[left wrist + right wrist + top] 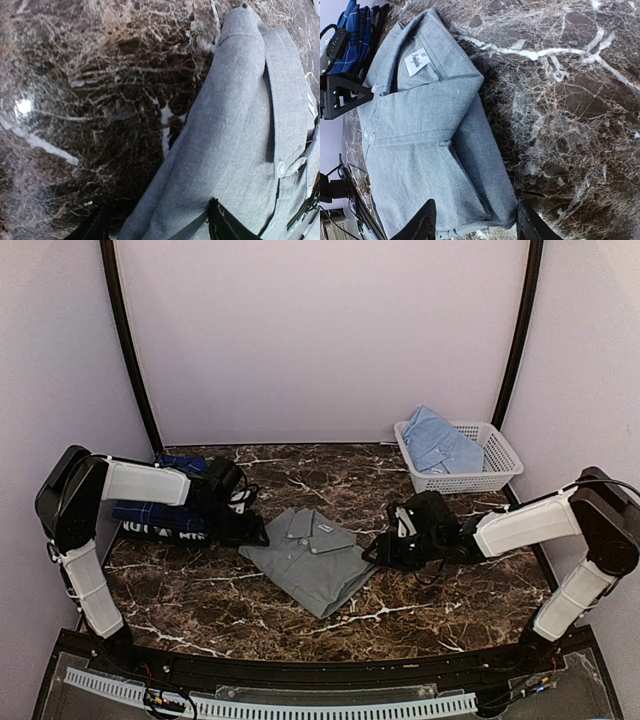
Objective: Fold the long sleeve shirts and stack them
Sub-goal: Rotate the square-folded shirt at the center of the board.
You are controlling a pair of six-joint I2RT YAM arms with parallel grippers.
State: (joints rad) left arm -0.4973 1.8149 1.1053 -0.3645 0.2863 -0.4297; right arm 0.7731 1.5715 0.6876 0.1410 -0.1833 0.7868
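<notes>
With the grey shirt's bottom edge slanting, my left gripper should take the shirt's nearest corner and help my right gripper turn the shirt straight before stacking.
The grey shirt lies folded, collar up, in the middle of the marble table. My left gripper is open at the shirt's left edge. In the left wrist view one finger is over the grey cloth and the other over bare table. My right gripper is open at the shirt's right edge and straddles the folded side of the shirt. The navy plaid shirt lies folded at the left, behind the left arm. The light blue shirt lies in the basket.
The white lattice basket stands at the back right corner. Pale walls close the back and sides. The plaid shirt and the left gripper's black body show at the left of the right wrist view.
</notes>
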